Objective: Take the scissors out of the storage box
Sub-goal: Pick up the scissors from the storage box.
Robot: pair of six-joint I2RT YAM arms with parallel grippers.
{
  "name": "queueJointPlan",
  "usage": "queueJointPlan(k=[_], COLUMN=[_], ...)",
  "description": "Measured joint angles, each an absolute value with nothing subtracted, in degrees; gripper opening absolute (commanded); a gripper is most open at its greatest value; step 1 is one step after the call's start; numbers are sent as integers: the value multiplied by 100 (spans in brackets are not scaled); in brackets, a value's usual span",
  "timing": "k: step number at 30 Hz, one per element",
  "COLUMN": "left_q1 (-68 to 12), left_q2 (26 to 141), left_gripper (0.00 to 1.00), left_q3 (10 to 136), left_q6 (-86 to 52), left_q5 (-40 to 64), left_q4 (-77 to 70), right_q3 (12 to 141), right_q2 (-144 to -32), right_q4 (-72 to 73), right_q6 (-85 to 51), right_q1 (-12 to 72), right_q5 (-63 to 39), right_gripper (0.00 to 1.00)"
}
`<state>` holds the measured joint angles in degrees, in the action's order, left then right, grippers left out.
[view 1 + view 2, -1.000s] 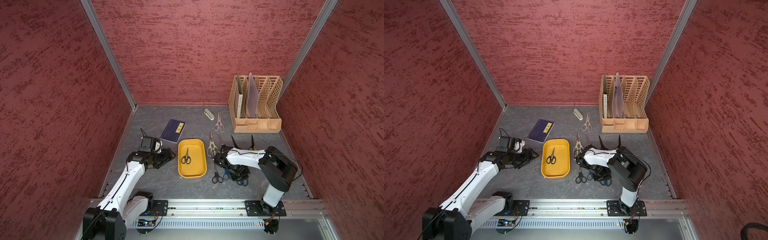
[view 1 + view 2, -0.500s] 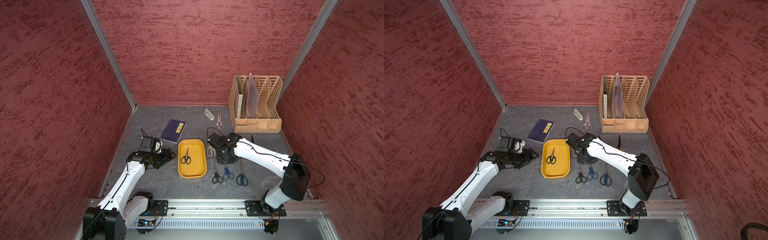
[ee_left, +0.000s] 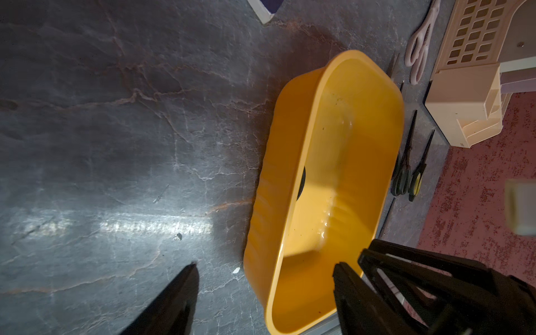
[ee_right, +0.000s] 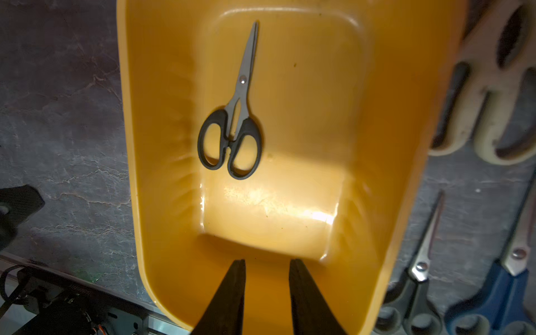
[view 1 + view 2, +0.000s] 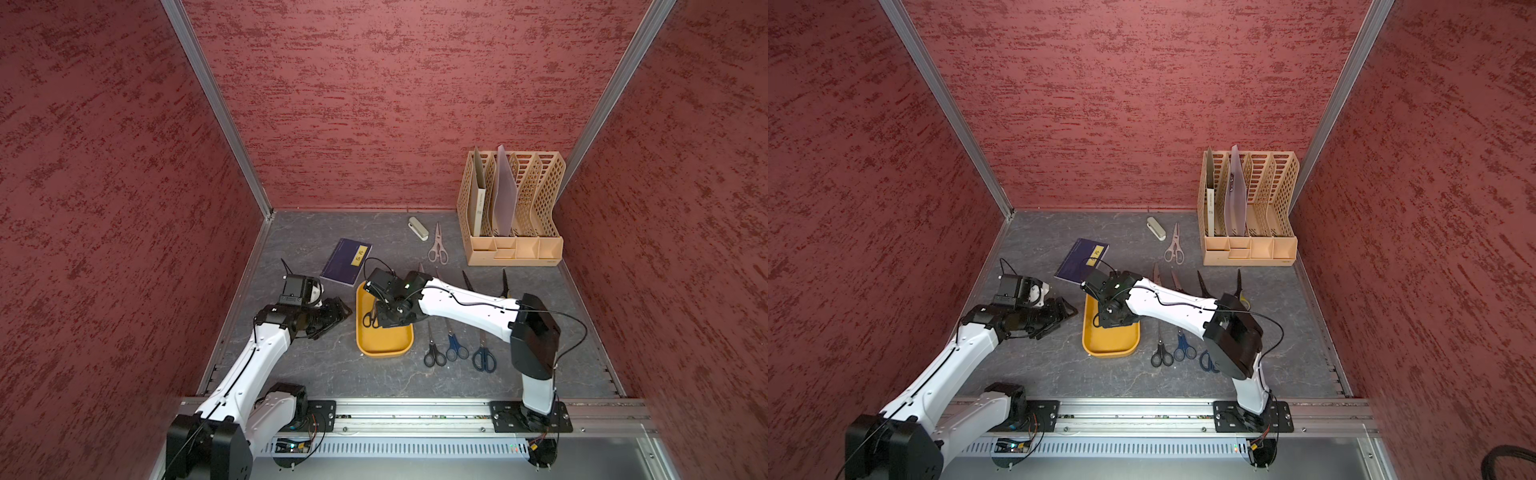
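Observation:
My right gripper has the gap between its open fingers in line with the scissors' nearer handle (image 4: 245,149), so it should keep going down and close on that handle's outer side (image 4: 259,144).
The yellow storage box (image 5: 386,347) lies mid-table and holds one pair of black-handled scissors (image 4: 232,130). Their handles show beside my right wrist in a top view (image 5: 369,320). My right gripper (image 4: 266,262) hangs over the box, short of the handles, open by a narrow gap with nothing between its fingers. My left gripper (image 3: 265,265) is open wide and empty, just left of the box (image 3: 293,162). More scissors lie on the table to the right: a black pair (image 5: 434,355), a blue pair (image 5: 456,349) and a dark blue pair (image 5: 483,358).
Pinkish shears (image 5: 437,246) and a small stapler (image 5: 418,228) lie at the back. A beige lattice file organizer (image 5: 513,208) stands at the back right. A dark notebook (image 5: 346,261) lies behind the box. A cream-handled pair (image 4: 493,101) lies beside the box. A metal rail (image 5: 415,415) runs along the front.
My right arm has swung left, from the scissors laid on the table to over the box, and its jaws have parted slightly. The left arm has not moved.

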<state>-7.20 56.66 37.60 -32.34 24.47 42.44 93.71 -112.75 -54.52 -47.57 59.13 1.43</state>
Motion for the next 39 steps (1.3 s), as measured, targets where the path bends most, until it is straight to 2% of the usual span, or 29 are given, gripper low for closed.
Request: queueJointPlan(k=[18,39], left_q1=[-720,-722], left_q2=[5175,5109], left_gripper=[77,77], left_q3=[3758,3756], left_q6=[-3256,-3260], left_q5=[2366,2250], left_q4=[4528,4547], right_q3=[10582,10720], right_q2=[-12728,-12997], right_q4=[-5889,-5983], right_q6=[-4414,-4351], right_q1=[5968,5961], right_q5=[327,731], right_gripper=[32,30])
